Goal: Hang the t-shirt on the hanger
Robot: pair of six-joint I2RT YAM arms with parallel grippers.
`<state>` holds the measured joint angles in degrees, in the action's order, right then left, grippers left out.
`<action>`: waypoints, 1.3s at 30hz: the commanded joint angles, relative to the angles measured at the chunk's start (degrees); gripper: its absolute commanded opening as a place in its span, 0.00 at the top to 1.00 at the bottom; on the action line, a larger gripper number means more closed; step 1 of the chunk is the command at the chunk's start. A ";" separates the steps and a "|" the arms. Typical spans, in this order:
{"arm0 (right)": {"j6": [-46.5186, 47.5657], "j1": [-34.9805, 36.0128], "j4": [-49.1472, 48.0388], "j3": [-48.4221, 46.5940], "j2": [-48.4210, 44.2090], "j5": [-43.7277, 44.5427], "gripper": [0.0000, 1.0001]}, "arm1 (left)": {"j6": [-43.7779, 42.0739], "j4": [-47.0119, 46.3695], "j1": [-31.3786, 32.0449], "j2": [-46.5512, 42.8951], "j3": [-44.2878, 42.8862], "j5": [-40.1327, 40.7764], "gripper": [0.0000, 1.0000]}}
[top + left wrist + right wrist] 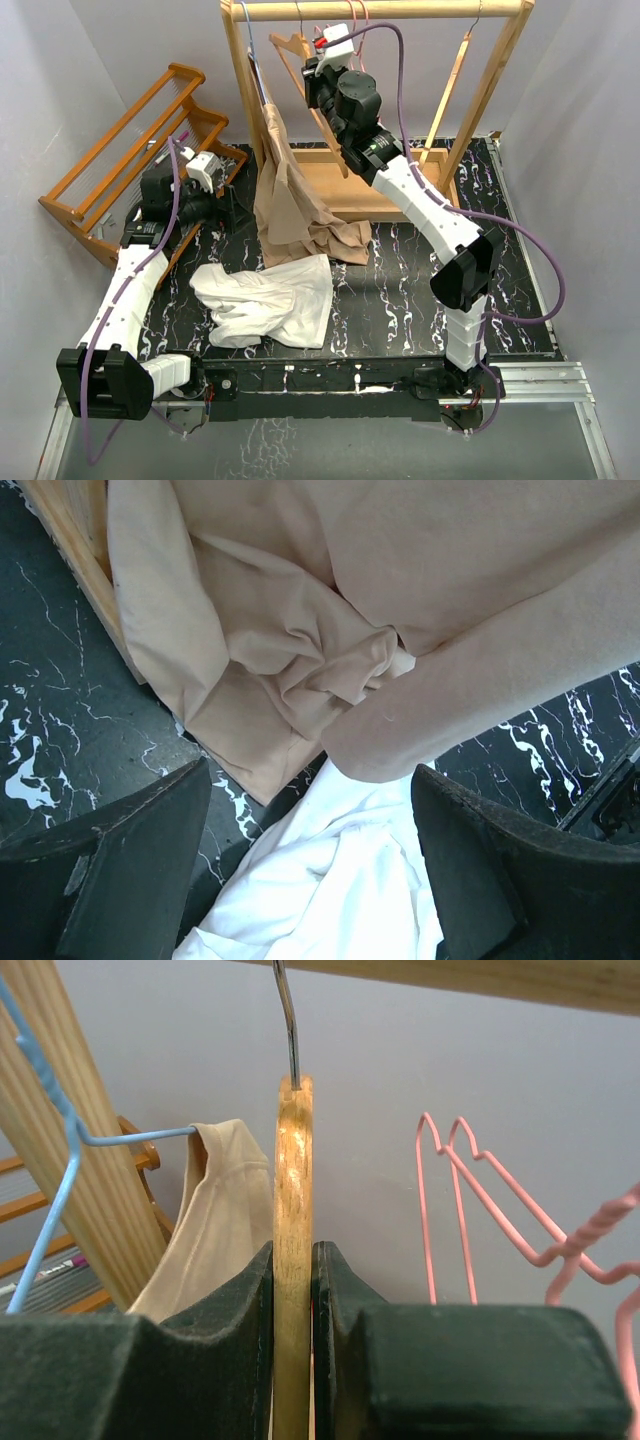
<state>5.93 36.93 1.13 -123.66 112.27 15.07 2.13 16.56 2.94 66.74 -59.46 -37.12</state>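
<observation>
My right gripper has the light-wood hanger's hook [299,12] over the rail, so it should keep going toward the pink wire hangers [359,12] and let go clear of the beige garment.
The white t-shirt [270,300] lies crumpled on the black marbled table; no blue print shows. In the left wrist view it [330,880] sits below my open, empty left gripper [310,772], which hovers at its far edge by the beige garment. In the top view the left gripper [222,205] is left of that garment. My right gripper [318,80] is up at the rail, shut on a light-wood hanger [293,1160], not a pink one. Thin pink wire hangers [424,1230] hang just right of it, also seen in the top view [358,18].
A beige garment [295,200] hangs on a blue wire hanger [60,1170] from the wooden rack [380,10] and pools on the table. Another wood hanger [450,90] hangs at the right. An orange wooden rack [130,140] leans at the left.
</observation>
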 commanded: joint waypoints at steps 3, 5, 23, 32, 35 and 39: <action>-1.64 -1.68 -6.35 1.15 -2.53 0.37 0.92 | -0.20 -1.12 -0.54 -1.53 0.49 -2.57 0.21; -2.14 -2.02 -5.08 0.89 -2.05 0.32 0.92 | -0.35 -0.98 -0.57 -1.52 0.22 -3.34 0.21; -9.67 -2.04 -1.79 28.77 -13.85 -2.80 0.59 | -31.88 29.08 0.58 0.49 -7.53 1.61 0.21; -9.27 -2.07 -1.68 30.56 -14.38 -4.04 0.36 | -31.81 30.51 0.51 2.53 -4.79 4.73 0.19; -9.50 -2.04 -2.38 32.35 -16.21 -4.57 0.33 | -34.44 32.26 0.43 2.57 -3.49 4.61 0.19; -9.80 -2.08 -2.30 34.70 -20.14 -5.47 0.30 | -37.48 33.19 -0.13 3.10 -1.12 7.37 0.17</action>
<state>-3.25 34.81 1.58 -90.45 98.35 10.79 -31.05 46.83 3.42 69.73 -62.61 -31.79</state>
